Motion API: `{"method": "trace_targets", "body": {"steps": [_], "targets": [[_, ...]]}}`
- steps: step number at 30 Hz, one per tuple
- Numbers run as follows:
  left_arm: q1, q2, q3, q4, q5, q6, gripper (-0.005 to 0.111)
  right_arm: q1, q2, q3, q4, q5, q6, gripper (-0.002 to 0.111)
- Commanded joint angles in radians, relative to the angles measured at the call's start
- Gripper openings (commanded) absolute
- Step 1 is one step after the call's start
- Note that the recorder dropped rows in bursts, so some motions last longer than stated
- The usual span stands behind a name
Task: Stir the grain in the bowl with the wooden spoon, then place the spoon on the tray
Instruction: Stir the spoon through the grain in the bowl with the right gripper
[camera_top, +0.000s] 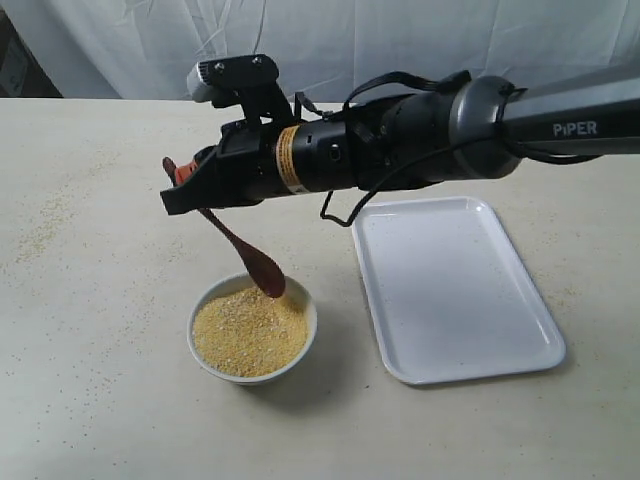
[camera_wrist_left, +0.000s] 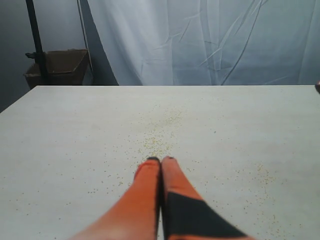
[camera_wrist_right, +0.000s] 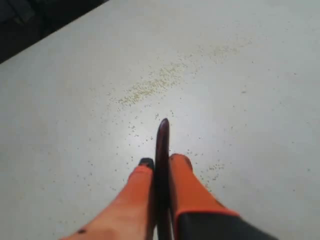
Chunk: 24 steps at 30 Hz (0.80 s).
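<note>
The spoon's head (camera_top: 267, 281) sits at the bowl's far rim, so the robot's right gripper needs to sweep it back over the grain (camera_top: 238, 308) first and then carry the spoon to the tray.
The white bowl (camera_top: 300, 350) holds yellow-orange grain (camera_top: 248, 332) at the front middle of the table. A dark wooden spoon (camera_top: 243, 255) slants down into it, its head at the bowl's far rim touching the grain. My right gripper (camera_top: 185, 180) reaches across above and left of the bowl, shut on the spoon's handle (camera_wrist_right: 162, 145), whose tip sticks out past the orange fingers (camera_wrist_right: 186, 185). The white tray (camera_top: 450, 285) lies right of the bowl. My left gripper (camera_wrist_left: 160, 161) is shut with nothing in it, low over bare table; it does not show in the exterior view.
Spilled grain (camera_top: 40, 225) is scattered over the table to the left, and shows as trails in both wrist views (camera_wrist_right: 150, 87). A white curtain (camera_top: 330, 40) hangs behind the table. A brown box (camera_wrist_left: 60, 67) stands beyond the table's far corner.
</note>
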Motion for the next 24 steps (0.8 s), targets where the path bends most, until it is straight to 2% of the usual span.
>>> {"method": "trace_targets", "body": {"steps": [1,9,21,24], "targets": [[0.002,-0.004,0.002,0.001,-0.001,0.0,0.0,0.015,0.06,0.001,-0.009,-0.002,0.0,-0.001],[0.002,-0.004,0.002,0.001,-0.001,0.0,0.0,0.05,0.075,-0.001,-0.002,-0.093,0.042,-0.001],[0.002,-0.004,0.002,0.001,-0.001,0.0,0.0,0.042,0.001,-0.001,-0.002,0.094,-0.009,-0.001],[0.002,-0.004,0.002,0.001,-0.001,0.0,0.0,0.042,0.031,0.001,-0.002,0.08,-0.009,-0.001]]}}
